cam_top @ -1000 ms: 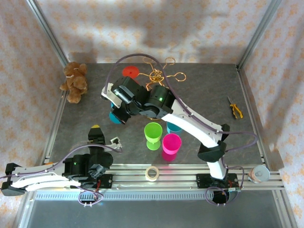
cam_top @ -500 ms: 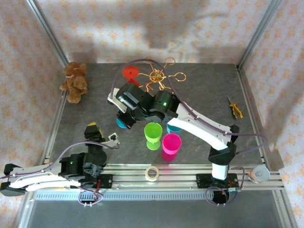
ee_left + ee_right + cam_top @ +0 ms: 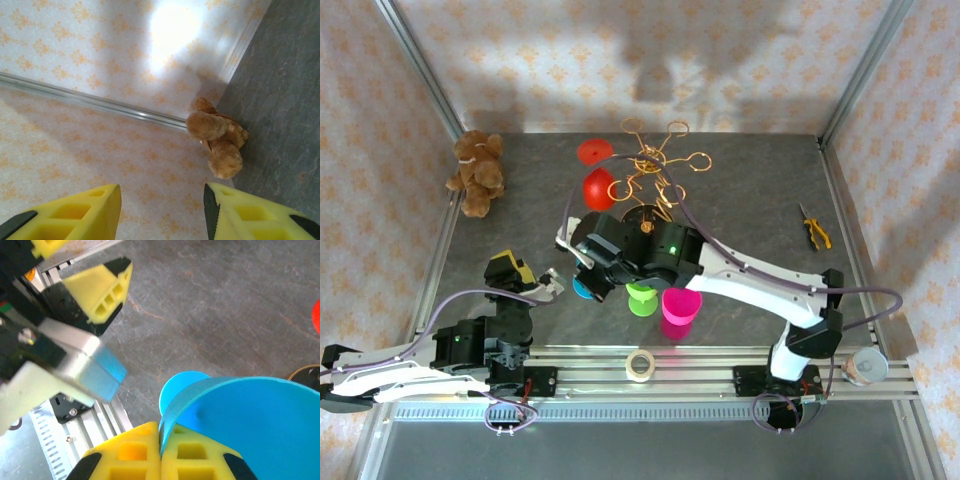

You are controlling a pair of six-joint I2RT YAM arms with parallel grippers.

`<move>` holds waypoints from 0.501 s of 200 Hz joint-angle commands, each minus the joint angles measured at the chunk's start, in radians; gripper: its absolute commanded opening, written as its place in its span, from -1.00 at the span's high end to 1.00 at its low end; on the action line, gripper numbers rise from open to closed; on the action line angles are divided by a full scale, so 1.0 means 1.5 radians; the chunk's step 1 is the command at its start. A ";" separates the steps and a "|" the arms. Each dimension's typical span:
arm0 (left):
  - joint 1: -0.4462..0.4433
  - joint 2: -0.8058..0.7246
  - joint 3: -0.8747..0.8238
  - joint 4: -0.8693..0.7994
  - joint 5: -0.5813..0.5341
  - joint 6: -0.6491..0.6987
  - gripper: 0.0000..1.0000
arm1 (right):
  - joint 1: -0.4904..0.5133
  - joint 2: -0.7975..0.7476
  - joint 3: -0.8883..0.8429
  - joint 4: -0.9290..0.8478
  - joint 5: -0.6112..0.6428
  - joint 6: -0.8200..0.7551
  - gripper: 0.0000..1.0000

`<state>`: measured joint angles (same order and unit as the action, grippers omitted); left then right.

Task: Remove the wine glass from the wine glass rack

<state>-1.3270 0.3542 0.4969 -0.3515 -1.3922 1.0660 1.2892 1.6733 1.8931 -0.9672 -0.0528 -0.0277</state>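
The blue wine glass's foot [image 3: 176, 390] points down and the spot [image 3: 604, 322] next to the green glass is free, so my right gripper should keep lowering until that foot stands flat.
My right gripper [image 3: 160, 437] is shut on the rim of a blue wine glass [image 3: 250, 420], whose round foot [image 3: 182, 390] points down toward the table. From above, the blue wine glass [image 3: 582, 289] hangs at the right gripper [image 3: 588, 278], well in front of the gold wine glass rack [image 3: 655, 165] at the back. A red wine glass [image 3: 598, 188] is at the rack's left side. Near the front left, my left gripper [image 3: 517, 270] stands open and holds nothing. Its yellow fingers [image 3: 75, 212] face the wall and a teddy bear [image 3: 220, 142].
A green glass [image 3: 642, 300] and a pink glass [image 3: 681, 305] stand just right of the blue one. The teddy bear [image 3: 477, 172] sits at the back left. Pliers [image 3: 814, 228] lie at the right, and a tape roll [image 3: 640, 365] sits on the front rail.
The right arm has carried the blue glass away from the rack, toward the front, uncovering the red glass. The left gripper has drifted slightly left and away from the front rail.
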 commanded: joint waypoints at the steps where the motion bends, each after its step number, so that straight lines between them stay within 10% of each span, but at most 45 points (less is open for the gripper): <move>1: 0.001 -0.011 0.020 -0.015 -0.075 -0.026 0.00 | 0.018 -0.045 -0.038 0.039 0.039 0.043 1.00; 100: 0.001 -0.025 0.023 -0.017 -0.078 -0.030 0.00 | 0.086 -0.042 -0.162 0.085 0.103 0.122 1.00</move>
<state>-1.3270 0.3286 0.4973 -0.3553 -1.3922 1.0443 1.4078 1.6054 1.6825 -0.8818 0.0563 0.1059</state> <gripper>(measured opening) 0.498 0.048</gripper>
